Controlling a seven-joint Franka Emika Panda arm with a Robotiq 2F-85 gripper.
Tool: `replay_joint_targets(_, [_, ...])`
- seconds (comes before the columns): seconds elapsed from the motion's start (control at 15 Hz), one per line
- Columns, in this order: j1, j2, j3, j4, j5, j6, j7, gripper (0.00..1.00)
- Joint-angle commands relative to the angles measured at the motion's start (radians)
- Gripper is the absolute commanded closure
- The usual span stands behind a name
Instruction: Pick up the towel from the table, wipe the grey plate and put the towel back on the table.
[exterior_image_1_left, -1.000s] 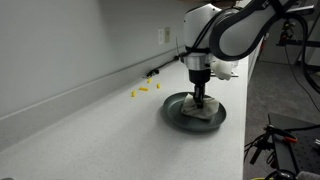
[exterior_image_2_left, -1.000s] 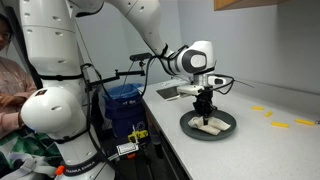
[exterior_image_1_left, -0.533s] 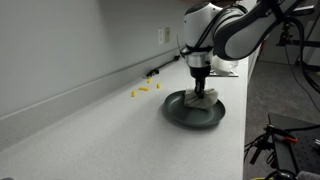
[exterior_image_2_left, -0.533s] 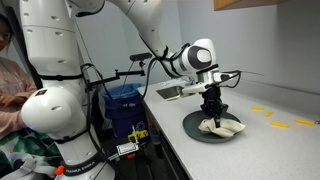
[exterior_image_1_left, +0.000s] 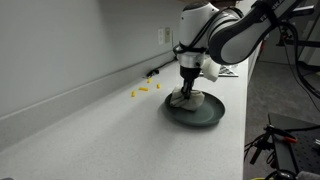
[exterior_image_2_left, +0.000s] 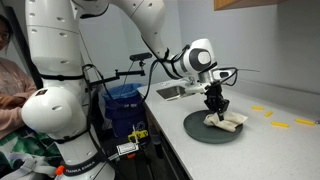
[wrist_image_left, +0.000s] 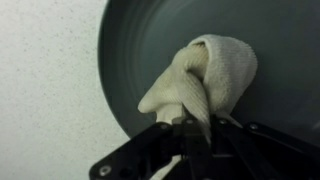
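The towel is already at the grey plate's rim on the side toward the wall, so the robot's gripper should sweep the towel back over the plate's open surface.
The grey plate sits on the white speckled counter; it shows in both exterior views and fills the wrist view. My gripper is shut on the cream towel and presses it onto the plate near one edge. In an exterior view the towel lies bunched under the fingers, and in the wrist view the cloth is pinched between the jaws.
Small yellow pieces lie on the counter near the wall, and they also show beyond the plate. A sink lies behind the arm. A blue bin and a person stand beside the counter.
My gripper has dragged the towel across the plate from its middle toward one edge. The plate has slid a little along with the towel.
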Motion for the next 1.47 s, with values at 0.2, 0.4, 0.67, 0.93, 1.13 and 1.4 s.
replay_joint_targets(0.2, [0.000, -0.020, 0.078, -0.029, 0.278, 0.029, -0.098, 0.97])
replay_joint_targets(0.4, [0.002, -0.047, 0.072, -0.044, 0.280, -0.025, -0.118, 0.97])
replay_joint_targets(0.67, [-0.003, -0.094, 0.046, -0.058, 0.248, -0.149, -0.108, 0.97])
replay_joint_targets(0.93, [-0.011, -0.120, 0.012, -0.033, 0.186, -0.298, -0.063, 0.97])
replay_joint_targets(1.13, [-0.012, -0.113, -0.017, -0.004, 0.052, -0.352, -0.009, 0.97])
replay_joint_targets(1.4, [-0.015, -0.076, -0.033, 0.019, -0.088, -0.320, 0.049, 0.97])
